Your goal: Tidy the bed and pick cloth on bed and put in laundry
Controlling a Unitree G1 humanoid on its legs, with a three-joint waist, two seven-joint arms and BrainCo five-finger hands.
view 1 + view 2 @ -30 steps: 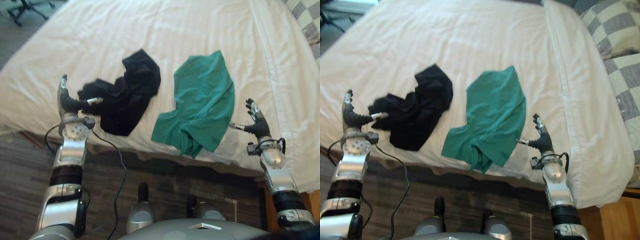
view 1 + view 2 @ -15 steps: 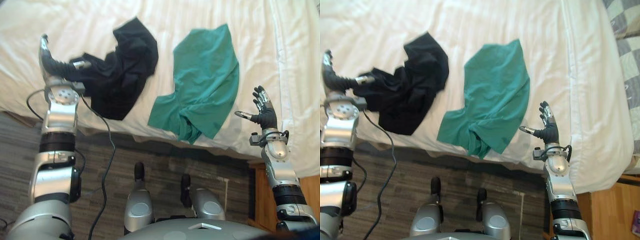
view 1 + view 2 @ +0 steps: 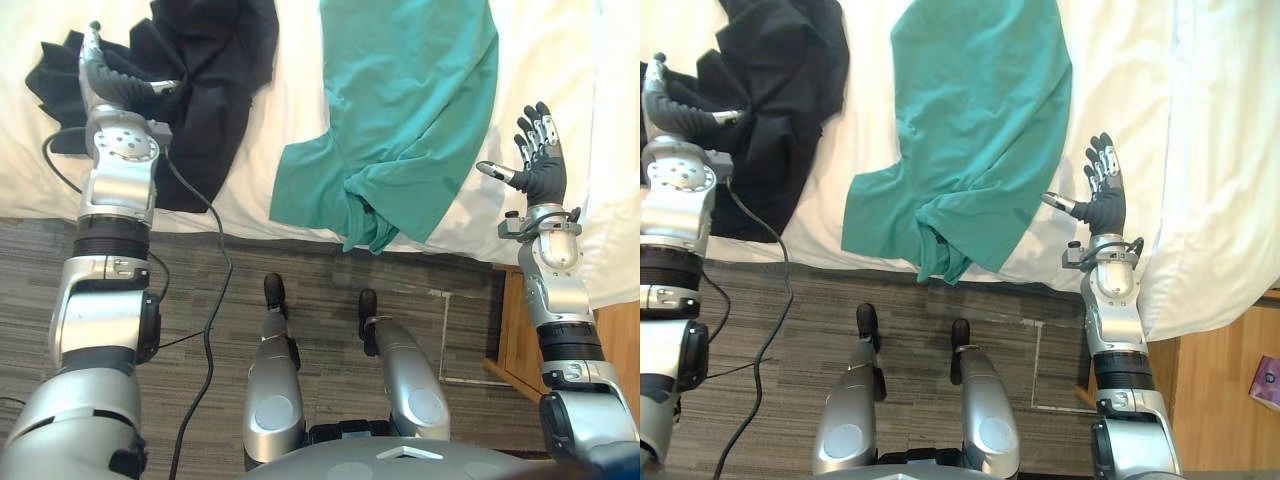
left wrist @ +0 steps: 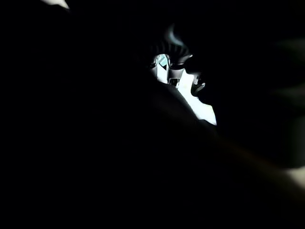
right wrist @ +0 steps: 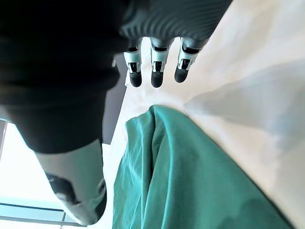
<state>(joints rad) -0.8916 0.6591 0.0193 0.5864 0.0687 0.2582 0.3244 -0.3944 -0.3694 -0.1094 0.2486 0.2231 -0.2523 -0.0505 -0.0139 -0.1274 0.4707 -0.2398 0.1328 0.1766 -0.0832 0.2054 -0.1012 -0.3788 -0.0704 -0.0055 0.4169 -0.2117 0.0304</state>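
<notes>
Loose folds are bunched up at the near end of the green cloth, so its far part will drag over the bed when I pull the cloth.
A crumpled black cloth lies on the white bed sheet near its front edge, on the left. My left hand is over its near part, fingers straight and thumb out, holding nothing. The left wrist view is dark, with black cloth close in front. A green cloth lies to the right, its bunched corner hanging over the bed edge. My right hand stands open just right of it, apart from it. In the right wrist view straight fingers point past the green cloth.
The bed edge runs across the view above grey carpet. A thick white duvet fold lies at the right of the bed. Wooden furniture shows at the lower right.
The camera has tipped down and closer, so the cloths sit higher in view. My left hand has moved over the black cloth. My right hand stays open beside the green cloth.
</notes>
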